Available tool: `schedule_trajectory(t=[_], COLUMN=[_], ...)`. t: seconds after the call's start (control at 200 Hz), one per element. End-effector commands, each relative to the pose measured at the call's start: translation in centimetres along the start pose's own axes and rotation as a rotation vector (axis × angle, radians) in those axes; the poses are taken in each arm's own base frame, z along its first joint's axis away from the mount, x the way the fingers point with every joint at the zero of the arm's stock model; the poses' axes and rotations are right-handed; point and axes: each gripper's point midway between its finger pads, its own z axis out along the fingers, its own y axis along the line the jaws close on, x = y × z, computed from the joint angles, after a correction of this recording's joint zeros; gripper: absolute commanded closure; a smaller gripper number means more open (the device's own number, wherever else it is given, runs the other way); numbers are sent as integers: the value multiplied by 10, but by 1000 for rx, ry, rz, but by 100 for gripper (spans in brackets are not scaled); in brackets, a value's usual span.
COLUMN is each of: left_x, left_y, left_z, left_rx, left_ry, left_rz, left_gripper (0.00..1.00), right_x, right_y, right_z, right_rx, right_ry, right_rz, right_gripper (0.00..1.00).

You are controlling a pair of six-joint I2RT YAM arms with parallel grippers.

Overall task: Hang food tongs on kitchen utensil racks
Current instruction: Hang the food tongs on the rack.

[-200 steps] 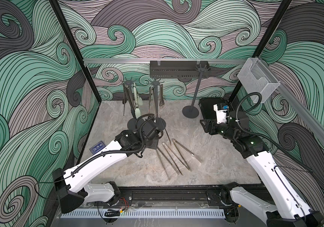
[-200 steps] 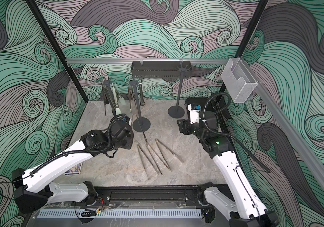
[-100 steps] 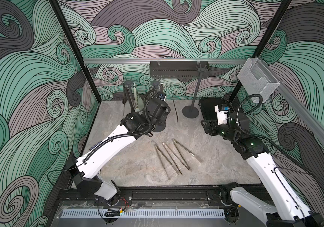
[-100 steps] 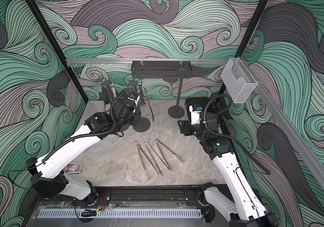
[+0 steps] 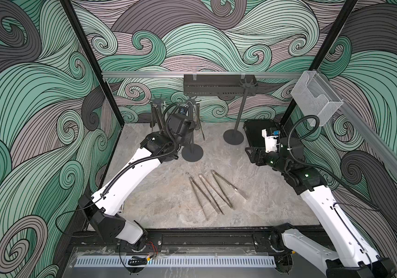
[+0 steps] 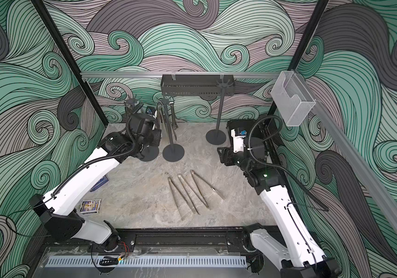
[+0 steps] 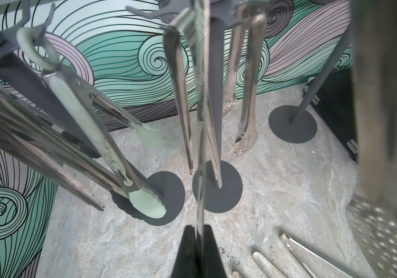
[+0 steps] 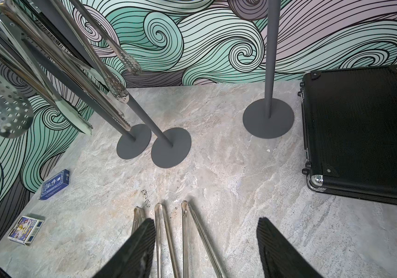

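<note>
The held tongs stand bend-up with their arms apart (image 7: pixel 383 139), in line with the middle rack (image 6: pixel 163 101), so the robot's left gripper keeps moving toward the rack's hooks until the bend hangs.
Three bare steel food tongs (image 5: pixel 213 190) lie side by side mid-table, also in a top view (image 6: pixel 192 190) and under my right wrist (image 8: pixel 168 231). My left gripper (image 7: pixel 198 231) is raised beside the middle kitchen utensil rack (image 5: pixel 192 154) and shut on a thin arm of steel tongs (image 7: pixel 202 120), which reaches up toward that rack's hooks. Pale-green tongs (image 7: pixel 82 106) hang on the left rack (image 5: pixel 157 101). More steel tongs (image 7: pixel 245 96) hang on the middle one. The right rack (image 5: pixel 243 106) shows bare hooks. My right gripper (image 8: pixel 206 220) hovers open over the table (image 5: pixel 253 155).
A black case (image 8: pixel 361 125) lies at the back right, just behind my right arm. Two small card boxes (image 6: pixel 90 205) sit near the left wall. On the back rail hangs a black perforated shelf (image 5: pixel 216 84), and a clear mesh box (image 5: pixel 315 96) is on the right rail.
My left arm has lifted further up to the middle rack's top, carrying the steel tongs. The right arm has stayed put.
</note>
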Motion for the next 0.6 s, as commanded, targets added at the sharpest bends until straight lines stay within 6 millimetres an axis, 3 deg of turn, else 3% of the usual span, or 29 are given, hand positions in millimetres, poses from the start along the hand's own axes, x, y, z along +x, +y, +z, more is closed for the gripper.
schedule_trajectory(t=[0.0, 0.595], left_x=[-14, -5], left_y=[0, -5], left_z=[-2, 39], left_rx=[29, 23], left_ry=[-48, 1], left_rz=[-59, -61], left_gripper=[100, 100], right_x=[0, 2], right_y=[-1, -2], right_z=[3, 7], right_rx=[-6, -6], right_ry=[-3, 4], right_rz=[6, 8], right_gripper=[32, 32])
